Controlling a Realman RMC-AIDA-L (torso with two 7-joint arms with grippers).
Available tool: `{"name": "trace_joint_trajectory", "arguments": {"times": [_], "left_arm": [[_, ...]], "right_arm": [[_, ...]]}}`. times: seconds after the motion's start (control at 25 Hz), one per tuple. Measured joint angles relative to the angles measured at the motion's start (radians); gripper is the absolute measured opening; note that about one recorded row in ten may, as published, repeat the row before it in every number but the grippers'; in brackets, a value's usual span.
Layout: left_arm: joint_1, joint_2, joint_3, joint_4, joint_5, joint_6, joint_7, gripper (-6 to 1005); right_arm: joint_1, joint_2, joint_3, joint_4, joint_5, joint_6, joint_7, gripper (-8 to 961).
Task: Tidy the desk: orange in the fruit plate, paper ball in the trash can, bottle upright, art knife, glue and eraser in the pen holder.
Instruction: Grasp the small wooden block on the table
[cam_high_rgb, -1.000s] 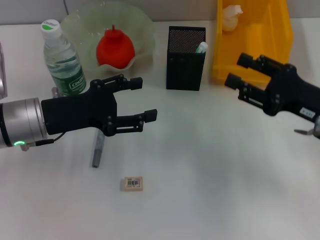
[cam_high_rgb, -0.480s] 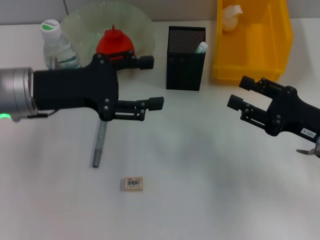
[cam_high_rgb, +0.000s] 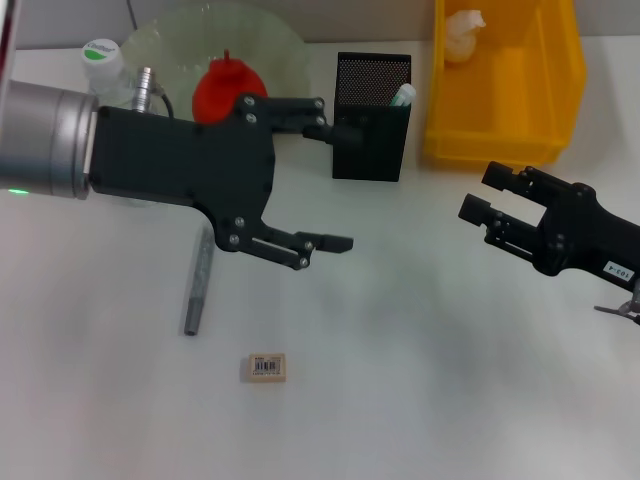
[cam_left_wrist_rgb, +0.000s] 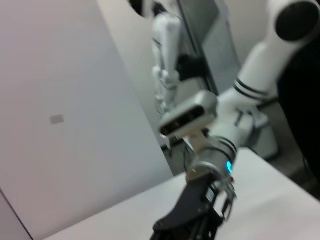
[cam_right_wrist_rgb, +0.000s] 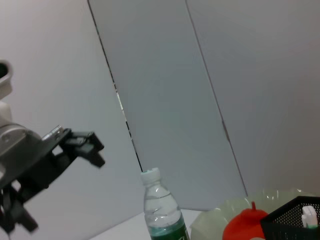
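Observation:
The eraser is lying clear of the art knife, so my open left gripper should next go down toward it and close on the eraser's long sides.
The orange lies in the pale-green fruit plate at the back left. To its left the bottle stands upright, mostly hidden by my left arm. My left gripper hangs open over the desk, just left of the black pen holder, which holds a white-green glue stick. The grey art knife and the beige eraser lie on the desk below that gripper. The paper ball sits in the yellow trash can. My right gripper is open at the right, empty.
The right wrist view shows the bottle, the orange, the pen holder and my left gripper farther off. The left wrist view shows my right arm over the desk and a wall behind it.
My left arm has swung right and toward the pen holder, turning with its fingers still open. The right gripper drew back from the trash can toward the near side, then held still.

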Motion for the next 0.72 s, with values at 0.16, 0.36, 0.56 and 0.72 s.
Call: {"name": "trace_joint_trajectory", "arguments": {"times": [0.16, 0.36, 0.56, 0.72], "left_arm": [[-0.008, -0.003, 0.016, 0.011, 0.020, 0.004, 0.092, 840], [-0.011, 0.016, 0.072, 0.014, 0.021, -0.002, 0.190, 841], [0.010, 0.045, 0.139, 0.087, 0.043, -0.011, 0.313, 841], [0.022, 0.056, 0.170, 0.104, 0.053, -0.021, 0.373, 840]], "right_arm": [[0.003, 0.000, 0.001, 0.000, -0.002, 0.001, 0.009, 639], [0.000, 0.005, 0.001, 0.000, -0.003, 0.013, 0.013, 639], [-0.013, 0.007, 0.003, 0.002, 0.000, 0.035, 0.029, 639], [-0.021, 0.014, 0.033, 0.009, 0.003, 0.036, 0.032, 639]]}}
